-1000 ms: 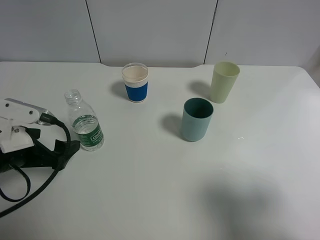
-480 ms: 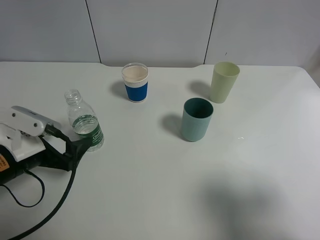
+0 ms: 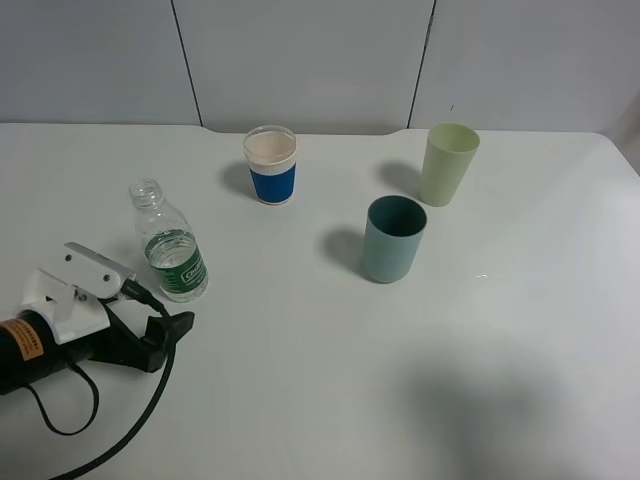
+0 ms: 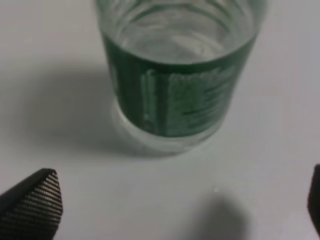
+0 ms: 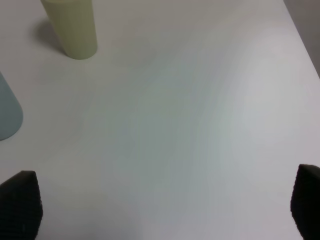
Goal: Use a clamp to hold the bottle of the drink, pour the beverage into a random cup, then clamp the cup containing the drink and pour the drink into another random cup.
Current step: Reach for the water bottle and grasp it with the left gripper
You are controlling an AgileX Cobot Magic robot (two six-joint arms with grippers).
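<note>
The liquid sits low [image 4: 175, 42] behind the green label, so the bottle [image 3: 170, 243] will begin to pour only when I tip its opening lower than its base.
A clear uncapped plastic bottle [image 3: 172, 250] with a green label and some liquid stands upright at the left of the table. In the left wrist view the bottle [image 4: 180, 75]'s lower part shows in the upper middle of the frame, straight ahead. My left gripper [image 3: 168, 334] is open just in front of the bottle without touching it, with the bottle beyond its spread fingertips [image 4: 35, 205]. A blue-and-white paper cup [image 3: 271, 165], a teal cup [image 3: 394, 238] and a pale green cup [image 3: 448, 163] stand farther back. My right gripper [image 5: 162, 205] is open and empty over bare table, outside the exterior view.
The left arm's black cable [image 3: 110, 440] trails over the front left of the white table [image 3: 300, 380]. In the right wrist view the pale green cup [image 5: 72, 27] and the edge of the teal cup [image 5: 7, 115] stand ahead of the gripper. A grey wall runs behind the table.
My left arm has swung toward the table's front and a little right, bringing the gripper from beside the bottle to just in front of it. The bottle and cups have not moved.
</note>
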